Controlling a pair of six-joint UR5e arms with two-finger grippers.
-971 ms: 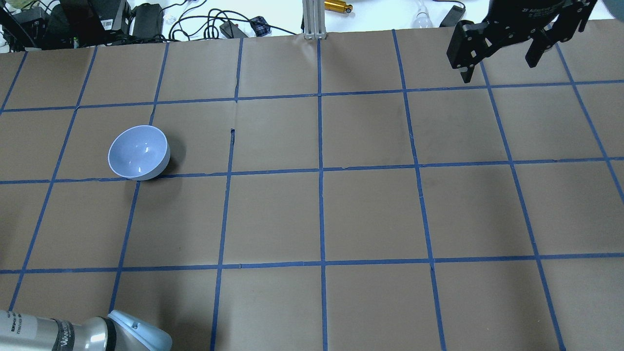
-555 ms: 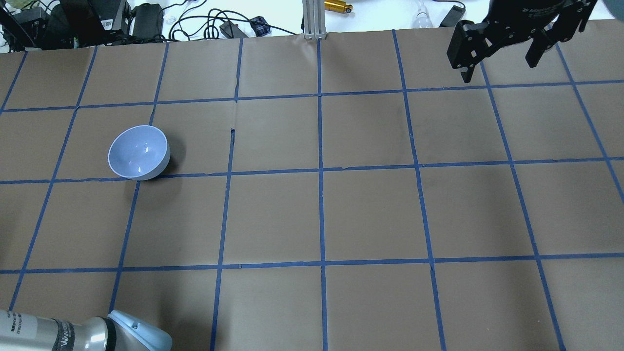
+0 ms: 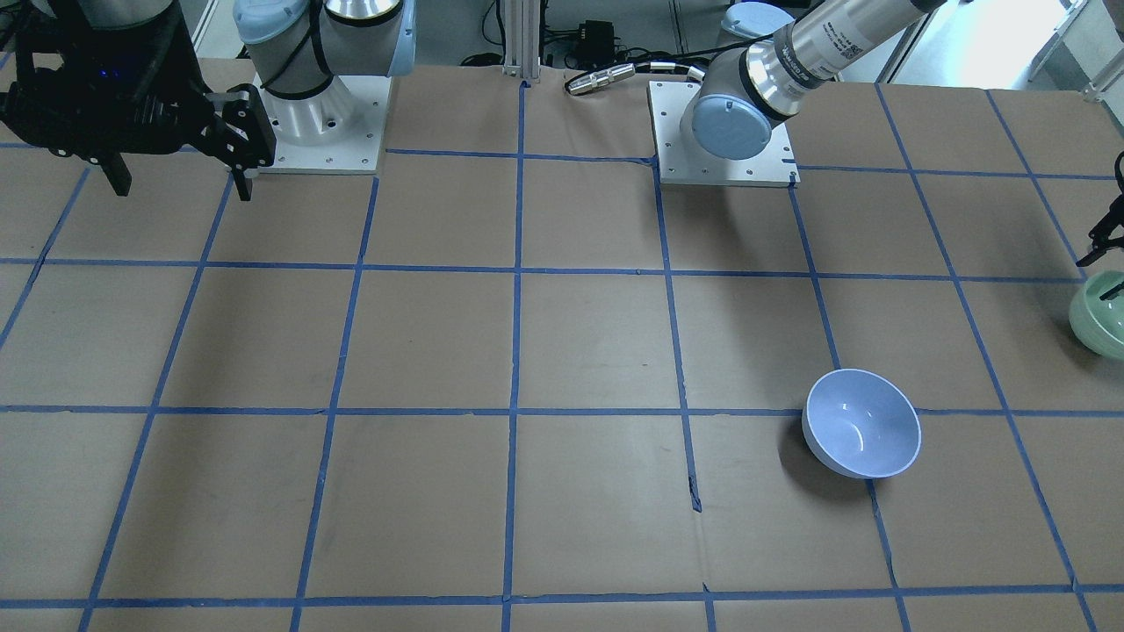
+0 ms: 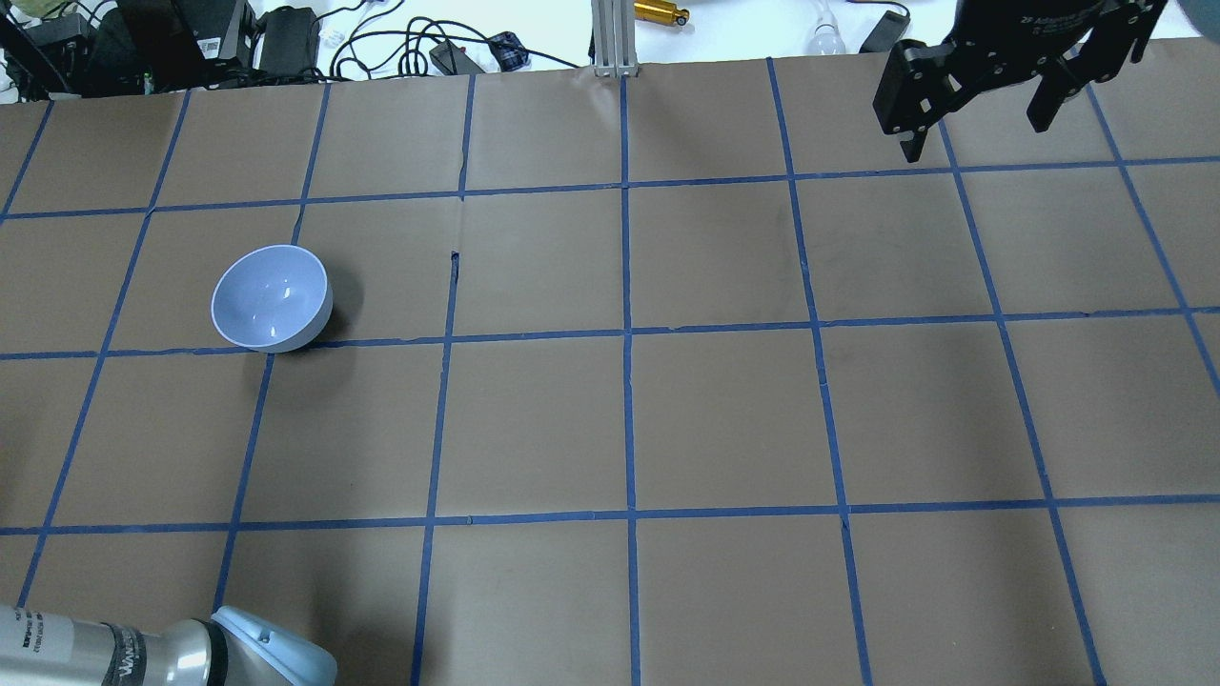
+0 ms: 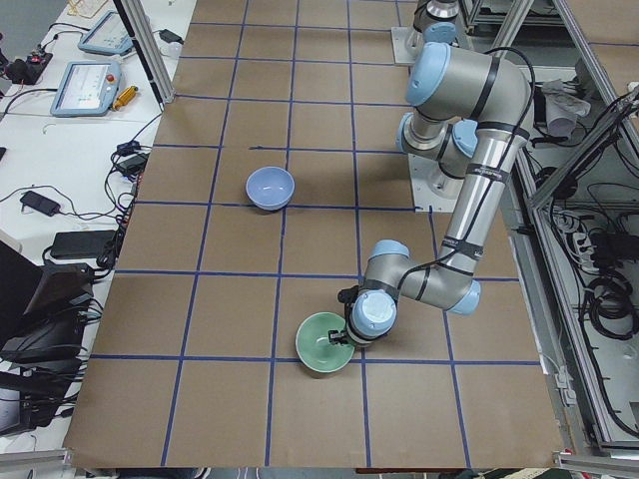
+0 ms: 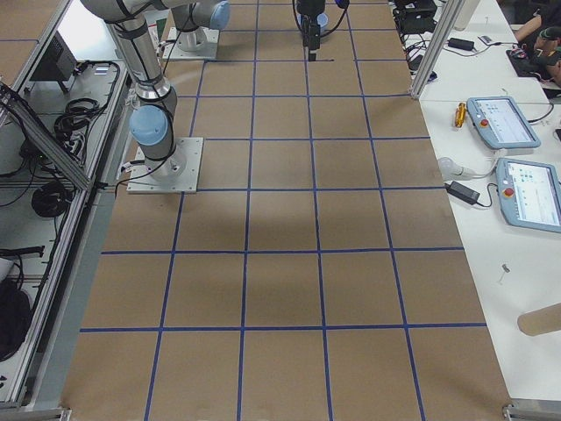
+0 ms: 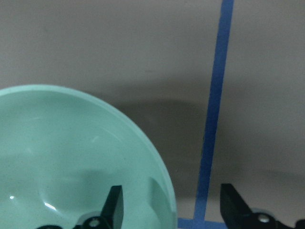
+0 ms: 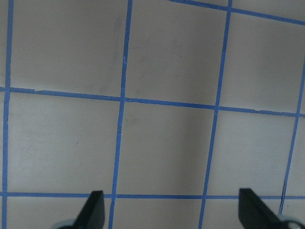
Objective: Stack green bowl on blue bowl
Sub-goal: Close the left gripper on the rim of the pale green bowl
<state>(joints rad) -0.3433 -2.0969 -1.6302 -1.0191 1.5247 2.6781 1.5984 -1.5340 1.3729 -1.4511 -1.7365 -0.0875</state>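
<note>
My gripper will lower the green bowl (image 3: pixel 1101 316), and since the blue bowl's wide, empty hollow (image 3: pixel 861 423) faces up, the green bowl will nest inside, its rim slightly above.
The green bowl (image 5: pixel 324 342) stands upright near the table's left end. It also shows at the right edge of the front view (image 3: pixel 1102 326) and fills the lower left of the left wrist view (image 7: pixel 71 157). My left gripper (image 7: pixel 174 210) is open and straddles its rim, one finger inside and one outside. The blue bowl (image 4: pixel 272 298) stands upright and empty about two grid squares away; it also shows in the front view (image 3: pixel 862 423) and the left view (image 5: pixel 270 187). My right gripper (image 4: pixel 974 133) is open and empty, high over the table's right half.
The table is brown paper with a blue tape grid (image 4: pixel 627 333). Cables and devices (image 4: pixel 191 38) and an aluminium post (image 4: pixel 610 38) line the far edge. The left arm's elbow (image 4: pixel 143 648) sits at the near left corner. The arm bases (image 3: pixel 316 132) stand on the robot's side.
</note>
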